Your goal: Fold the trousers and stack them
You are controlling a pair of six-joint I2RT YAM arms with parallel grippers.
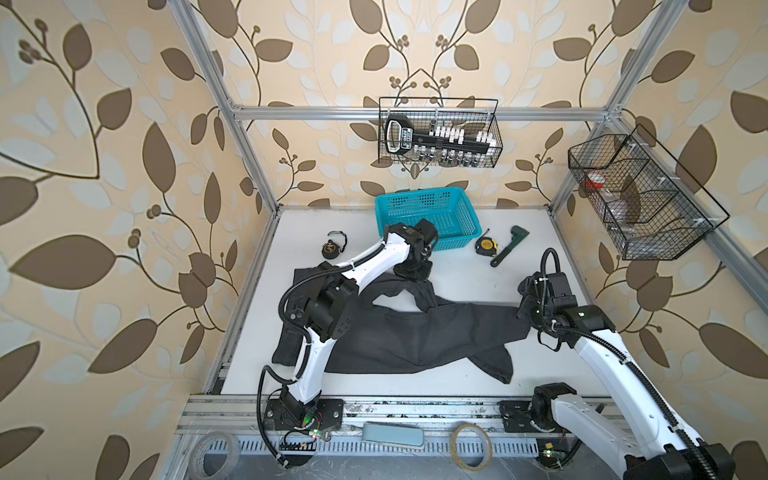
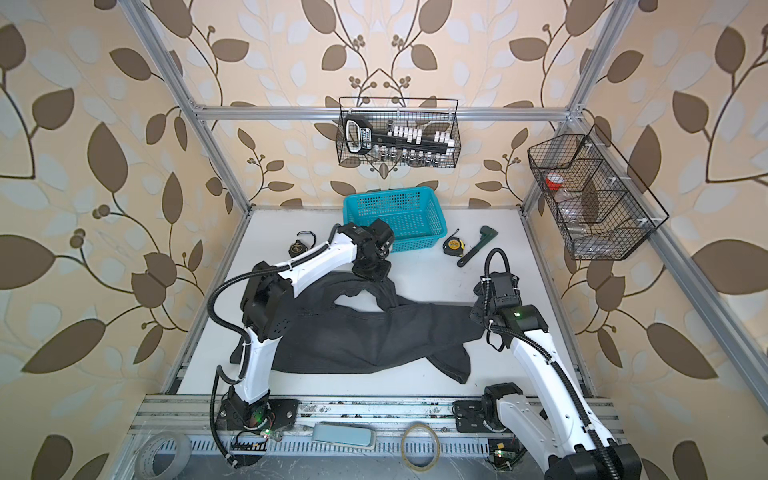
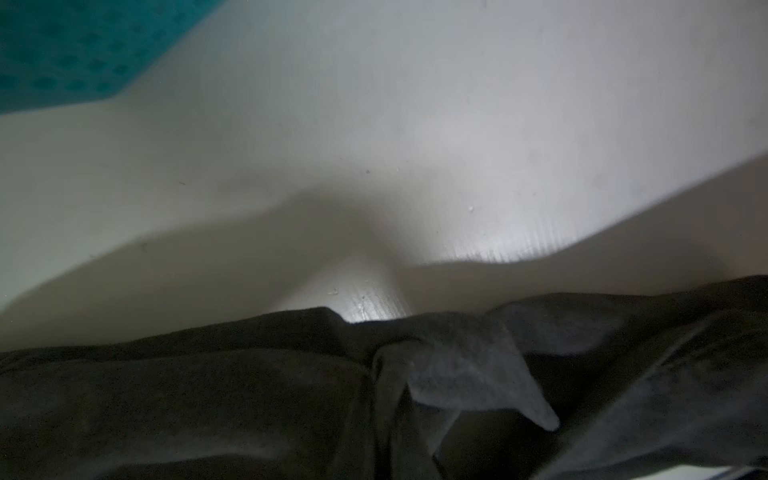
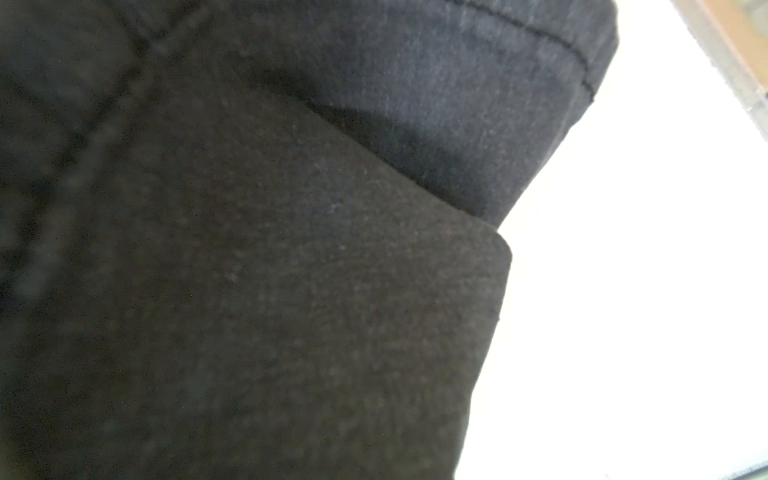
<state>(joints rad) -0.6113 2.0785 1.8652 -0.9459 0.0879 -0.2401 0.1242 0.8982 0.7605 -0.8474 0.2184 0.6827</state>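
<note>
The robot's right gripper is holding a leg that slants, with a cloth end curling (image 1: 493, 365) toward the front edge, so the right gripper should draw that leg (image 1: 497, 321) out straight before folding.
The dark charcoal trousers (image 1: 415, 336) (image 2: 374, 332) lie spread and rumpled across the white table, with one end curling toward the front edge. My left gripper (image 1: 411, 272) (image 2: 371, 272) points down onto their back edge, just in front of the teal basket (image 1: 419, 192), shut on a bunch of cloth. In the left wrist view, folded trousers cloth (image 3: 208, 395) rises toward the lens and hides the fingers. My right gripper (image 1: 524, 309) (image 2: 478, 309) is shut on the trousers' right end. Dark trousers cloth (image 4: 291, 291) fills most of the right wrist view.
A yellow tape measure (image 1: 486, 245) and a green wrench (image 1: 509, 245) lie right of the basket, and a round black object (image 1: 332, 248) lies to its left. Wire baskets hang on the back wall (image 1: 440, 133) and the right frame (image 1: 640, 195). Tape rolls (image 1: 471, 446) sit by the front rail.
</note>
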